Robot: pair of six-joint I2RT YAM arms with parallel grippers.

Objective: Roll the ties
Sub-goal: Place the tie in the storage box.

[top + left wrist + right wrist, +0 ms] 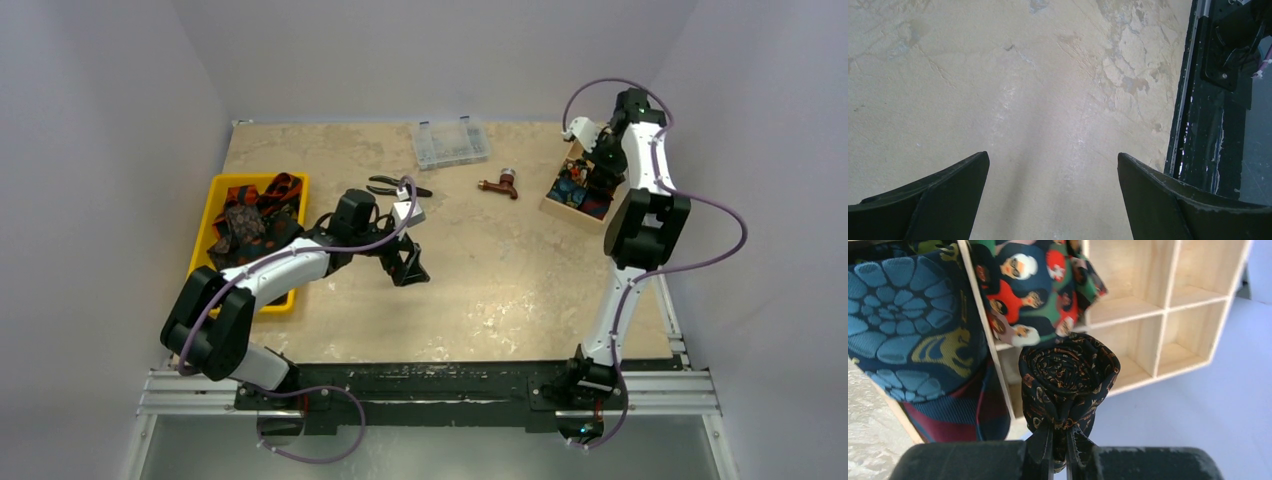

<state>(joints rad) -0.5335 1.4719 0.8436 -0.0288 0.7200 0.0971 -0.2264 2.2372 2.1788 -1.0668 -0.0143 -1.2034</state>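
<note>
My right gripper should go down next until the roll sits inside the empty cell [1014, 376] beside the red, green and navy tie, because the rolled black tie [1066, 371] hangs over that cell.
My right gripper [1059, 440] is shut on a rolled black tie with orange pattern [1068, 375] and holds it just above a wooden compartment box [1168, 300]; it is at the far right of the table [590, 160]. Rolled ties fill the box's left cells: a navy one with blue flowers [903, 315] and a red, green and navy one [1033, 285]. Several loose dark patterned ties [250, 220] lie piled in a yellow tray [215, 190] at the left. My left gripper [408, 272] is open and empty over bare tabletop [1053, 160].
Black-handled pliers [395, 187] lie behind the left wrist. A clear plastic organiser box [450, 143] stands at the back. A small brown tap [498, 184] lies mid-table. The black rail [1198, 125] runs along the table's near edge.
</note>
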